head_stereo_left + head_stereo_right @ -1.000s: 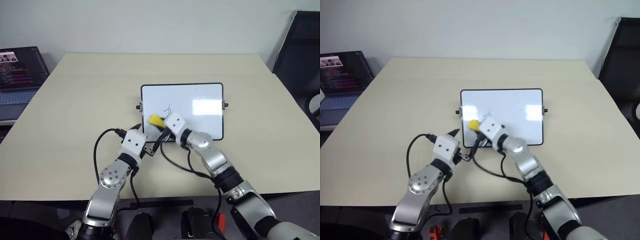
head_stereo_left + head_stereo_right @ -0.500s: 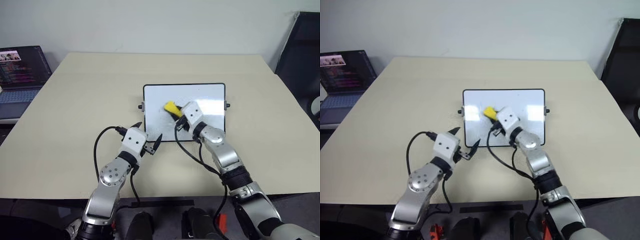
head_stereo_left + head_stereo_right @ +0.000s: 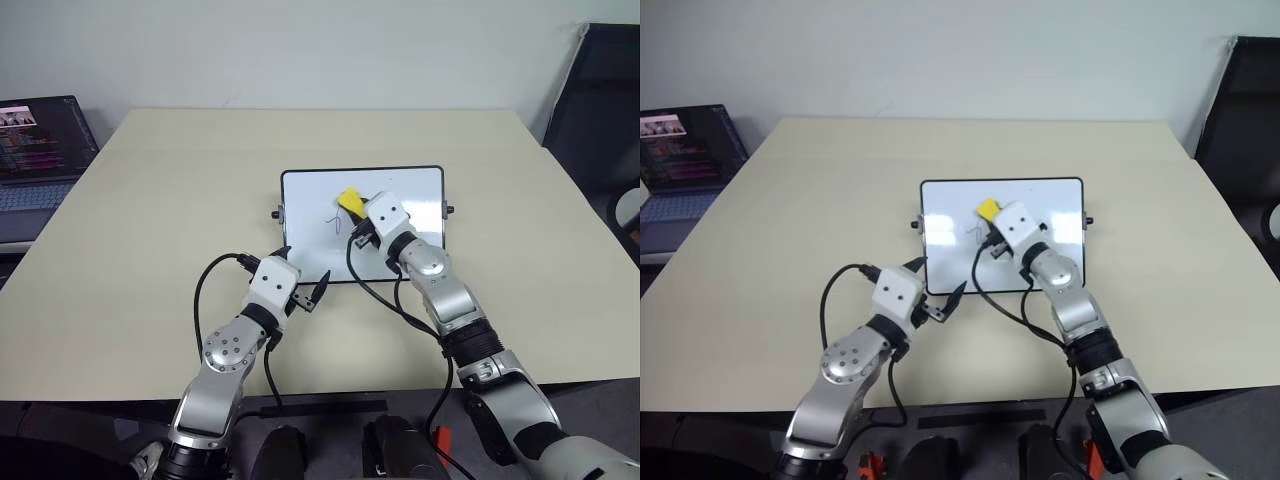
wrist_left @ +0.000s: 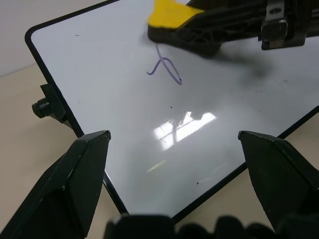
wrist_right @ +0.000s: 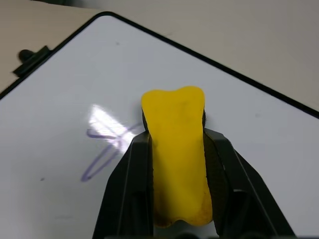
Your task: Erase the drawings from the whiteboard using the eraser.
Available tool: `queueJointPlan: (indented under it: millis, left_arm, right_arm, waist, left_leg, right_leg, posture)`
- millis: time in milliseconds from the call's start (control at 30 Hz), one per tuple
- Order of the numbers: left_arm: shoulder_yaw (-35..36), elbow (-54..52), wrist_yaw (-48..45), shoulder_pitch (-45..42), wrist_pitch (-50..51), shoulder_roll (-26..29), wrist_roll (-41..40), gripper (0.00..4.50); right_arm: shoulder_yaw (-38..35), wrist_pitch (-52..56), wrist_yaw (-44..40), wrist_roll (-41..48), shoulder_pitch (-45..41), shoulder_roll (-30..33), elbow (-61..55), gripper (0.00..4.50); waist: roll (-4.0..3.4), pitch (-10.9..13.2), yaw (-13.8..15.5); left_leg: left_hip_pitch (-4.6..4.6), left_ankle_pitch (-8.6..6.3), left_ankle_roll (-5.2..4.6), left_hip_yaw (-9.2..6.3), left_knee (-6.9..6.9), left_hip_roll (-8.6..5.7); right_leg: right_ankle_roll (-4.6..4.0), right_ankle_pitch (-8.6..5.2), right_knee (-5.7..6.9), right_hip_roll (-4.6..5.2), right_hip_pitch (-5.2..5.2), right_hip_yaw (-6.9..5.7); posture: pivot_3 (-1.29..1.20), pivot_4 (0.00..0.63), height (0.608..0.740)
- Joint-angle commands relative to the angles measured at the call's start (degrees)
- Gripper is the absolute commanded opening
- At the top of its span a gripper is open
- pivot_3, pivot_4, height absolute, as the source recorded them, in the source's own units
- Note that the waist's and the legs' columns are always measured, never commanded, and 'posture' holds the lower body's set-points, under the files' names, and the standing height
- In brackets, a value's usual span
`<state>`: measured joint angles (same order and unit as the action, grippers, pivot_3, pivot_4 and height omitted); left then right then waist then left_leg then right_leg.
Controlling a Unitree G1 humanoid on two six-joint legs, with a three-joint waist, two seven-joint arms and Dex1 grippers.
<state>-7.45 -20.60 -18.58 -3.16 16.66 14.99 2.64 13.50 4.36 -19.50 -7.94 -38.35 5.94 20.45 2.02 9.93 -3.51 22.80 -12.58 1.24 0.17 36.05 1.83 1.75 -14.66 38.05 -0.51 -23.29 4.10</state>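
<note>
Next, my right gripper pulls the eraser (image 3: 351,201) back across the squiggle's uncovered strokes (image 3: 336,221) toward the whiteboard's near edge, because the eraser is past the squiggle, toward the whiteboard's far edge.
The whiteboard (image 3: 405,190) lies flat in the middle of the table, black-framed with small knobs on its short sides. One thin blue-black squiggle of the drawings (image 3: 335,218) sits left of its centre, and it is also clear in the left wrist view (image 4: 167,70). My right gripper (image 3: 353,207) is shut on the yellow eraser (image 3: 349,200), which sits low over the board just beyond the squiggle (image 5: 102,157). I cannot tell whether it touches. My left gripper (image 3: 303,269) is open and empty at the board's near left edge.
An open laptop (image 3: 40,150) stands at the far left beside the table. A dark chair (image 3: 600,110) is at the far right. The beige tabletop (image 3: 170,190) is bare around the board. Black cables (image 3: 205,300) loop off both wrists.
My right gripper has carried the eraser from the board's near left part, over the squiggle, to its far middle. The squiggle still shows. The left gripper has stayed put.
</note>
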Motion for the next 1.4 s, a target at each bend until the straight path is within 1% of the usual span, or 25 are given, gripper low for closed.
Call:
queueJointPlan:
  millis: [33, 167, 267, 500, 667, 833, 1200, 1300, 1400]
  left_arm:
    - [0.4, -1.9, 0.5, 0.1, -0.9, -0.2, -0.2, 4.50]
    - [0.3, -2.1, 1.0, 0.6, -1.0, -0.3, -0.1, 4.50]
    - [0.1, -2.2, 1.1, 0.8, -0.9, -0.5, -0.1, 4.50]
    - [-0.1, -1.8, 0.8, 0.7, -1.1, -0.5, -0.3, 4.50]
    - [-0.3, -0.7, 0.2, -0.3, -1.4, -0.6, -0.5, 4.50]
    - [-0.3, -0.4, 0.0, -0.7, -1.5, -0.4, -0.6, 4.50]
    - [-0.3, -0.1, 0.1, -0.7, -1.6, -0.4, -0.6, 4.50]
    - [-0.4, 0.4, -0.1, -1.0, -1.8, -0.5, -0.7, 4.50]
    - [-0.6, 0.8, -0.3, -1.4, -2.0, -0.6, -0.7, 4.50]
  right_arm:
    - [2.1, 1.7, -3.2, 0.2, 2.1, -0.2, -1.6, 1.05]
    - [4.2, 3.5, -7.2, 0.0, 3.6, 0.9, -3.5, 1.05]
    - [3.5, 4.8, -7.7, 0.3, 4.1, 1.6, -4.8, 1.05]
    - [-3.5, 0.5, -4.1, 3.6, 4.7, 3.0, -9.5, 1.05]
    - [-6.4, -1.3, -0.8, 3.8, 3.8, 3.0, -8.1, 1.05]
    - [-4.7, 0.8, -1.1, 1.9, 3.7, 3.5, -5.7, 1.05]
    - [3.0, 3.7, -8.8, 1.1, 8.6, 4.8, -9.6, 1.05]
    - [3.9, 3.9, -9.8, 0.8, 9.2, 5.4, -10.7, 1.05]
    - [2.3, 3.9, -8.8, 1.6, 9.1, 5.8, -11.4, 1.05]
  waist:
    - [0.00, 0.0, 0.1]
    - [0.00, 0.0, 0.1]
    - [0.00, 0.0, 0.2]
    - [0.02, 0.0, 0.6]
    - [0.02, 0.0, 0.6]
    - [0.01, 0.0, 0.3]
    - [0.02, 0.0, 0.2]
    - [0.02, 0.0, 0.2]
    - [0.02, 0.0, 0.3]
  left_leg:
    - [0.01, 0.00, 0.00, 0.00, 0.00, 0.00]
    - [0.04, 0.00, 0.00, -0.02, 0.00, 0.01]
    - [0.04, 0.00, 0.00, -0.03, 0.00, 0.02]
    - [0.13, 0.00, 0.00, -0.05, 0.00, 0.01]
    - [0.17, 0.00, 0.00, 0.01, -0.02, -0.03]
    - [0.14, 0.00, 0.00, 0.00, -0.05, -0.03]
    - [0.10, 0.00, 0.00, 0.00, -0.02, -0.01]
    - [0.09, 0.00, 0.00, 0.00, -0.01, -0.01]
    - [0.10, 0.00, 0.00, -0.01, 0.00, -0.01]
  right_leg:
    - [0.00, 0.00, -0.01, 0.00, 0.00, -0.01]
    - [0.01, 0.00, -0.03, 0.02, 0.00, 0.00]
    - [0.01, 0.00, -0.03, 0.04, 0.00, -0.01]
    - [0.01, -0.01, -0.08, 0.05, -0.01, -0.07]
    - [0.05, -0.02, -0.14, 0.11, -0.03, -0.03]
    - [0.02, -0.03, -0.10, 0.03, -0.05, -0.04]
    - [0.02, -0.03, -0.08, 0.03, -0.04, -0.02]
    - [0.02, -0.03, -0.06, 0.02, -0.04, -0.02]
    - [0.02, -0.02, -0.06, 0.03, -0.03, -0.04]
  posture:
    - [0.00, 0.150, 0.740]
    - [0.00, 0.150, 0.740]
    - [0.00, 0.150, 0.740]
    - [0.00, 0.150, 0.740]
    - [0.00, 0.150, 0.740]
    - [0.00, 0.150, 0.740]
    - [0.00, 0.150, 0.740]
    - [0.00, 0.150, 0.740]
    - [0.00, 0.150, 0.740]
